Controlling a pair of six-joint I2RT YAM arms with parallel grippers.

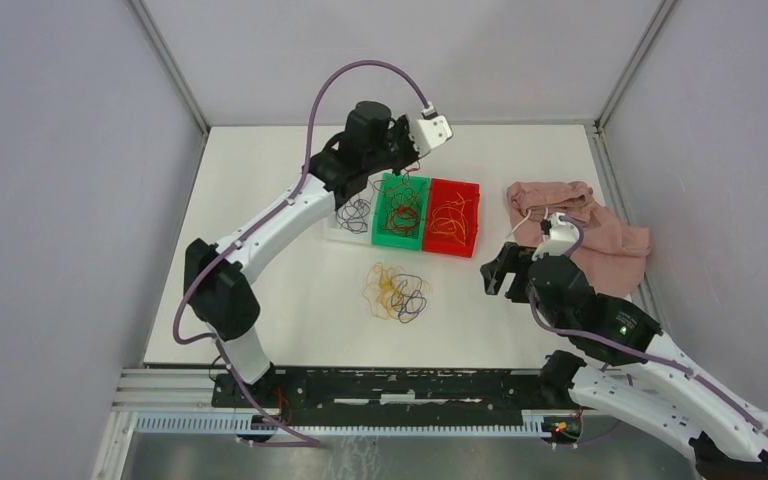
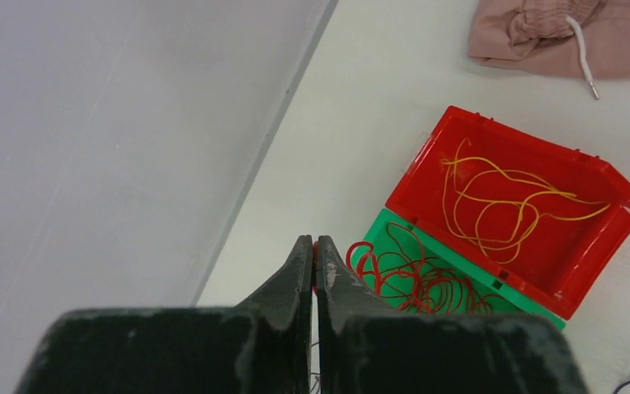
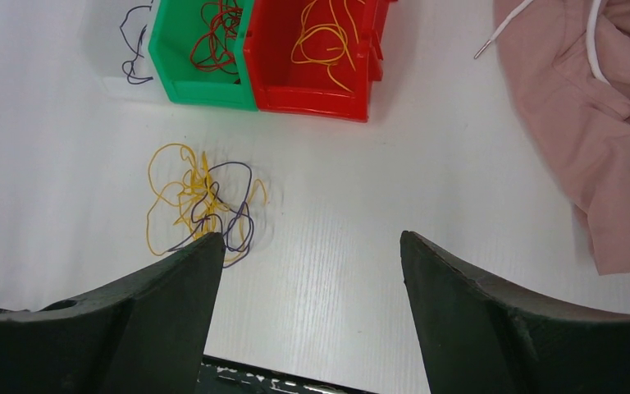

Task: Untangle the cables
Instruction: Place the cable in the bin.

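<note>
My left gripper should go on lowering, then release the cable's end inside the bin, as the red cable (image 2: 367,260) trails clear of the clump into the green bin (image 1: 400,212).
A tangled clump of yellow and dark purple cables (image 1: 396,292) (image 3: 201,205) lies mid-table. Sorted cables lie in three bins: purple ones (image 1: 353,213) in a clear bin, red ones (image 2: 410,275) in the green bin (image 1: 400,238) (image 2: 377,226), yellow ones (image 2: 500,201) in the red bin (image 1: 472,215) (image 2: 417,176). My left gripper (image 1: 398,172) (image 2: 314,242) hangs over the green bin's far end, shut, with a sliver of red cable pinched at its tips. To the right of the clump and apart from it, my right gripper (image 1: 500,270) (image 3: 312,238) hovers open and empty.
A crumpled pink cloth (image 1: 580,225) (image 3: 591,123) with a white drawstring (image 2: 581,49) lies at the right, beside the right arm. The enclosure's walls stand close behind the bins and along both sides. Bare table (image 3: 353,189) lies between the clump and the cloth.
</note>
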